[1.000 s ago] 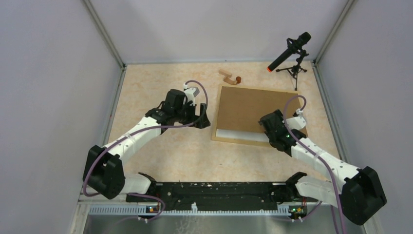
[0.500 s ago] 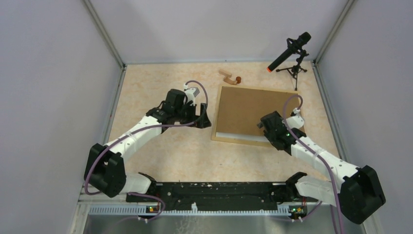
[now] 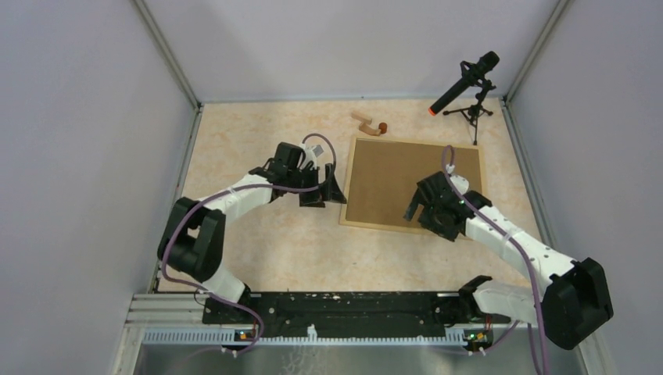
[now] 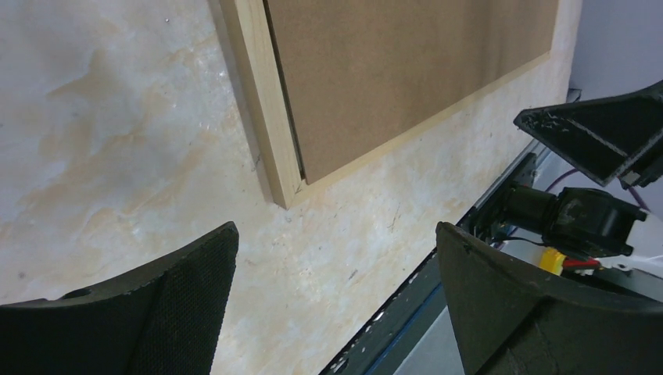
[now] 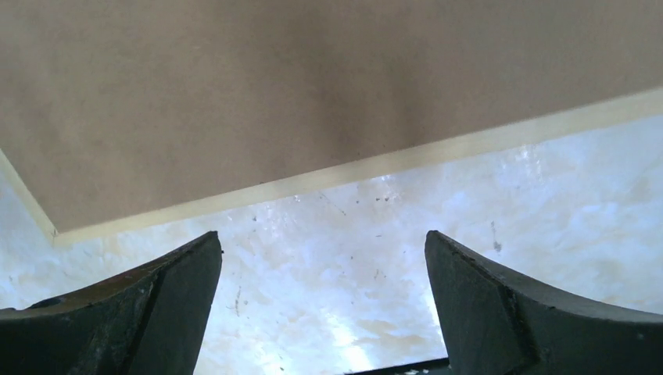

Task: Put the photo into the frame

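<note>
The frame is far back by the wooden blocks (image 3: 371,134). My left gripper and my right gripper should stay open, press against its side rails (image 3: 344,211) and pull it closer first.
The frame (image 3: 361,224) lies flat, back up, right of the table's centre. Its brown board (image 3: 391,176) fills the space inside the pale rails. The photo is hidden. My left gripper (image 3: 324,194) hangs open just left of the frame's left rail, holding nothing. In the left wrist view, the frame's near corner (image 4: 283,191) sits ahead of the open left gripper (image 4: 336,254). My right gripper (image 3: 417,205) hovers open over the frame's near edge. In the right wrist view, the near rail (image 5: 352,168) and board (image 5: 313,86) lie beyond the empty right gripper (image 5: 324,262).
A black microphone on a tripod (image 3: 469,90) stands at the back right, close to the frame's far corner. Small wooden blocks (image 3: 367,123) lie just behind the frame. Grey walls enclose the table on three sides. The arms' black base rail (image 3: 344,306) runs along the near edge.
The white strip along the frame's near edge is gone; only brown board shows there. My right gripper tipped up and shifted slightly left. The left arm swung, its gripper staying by the frame's left rail.
</note>
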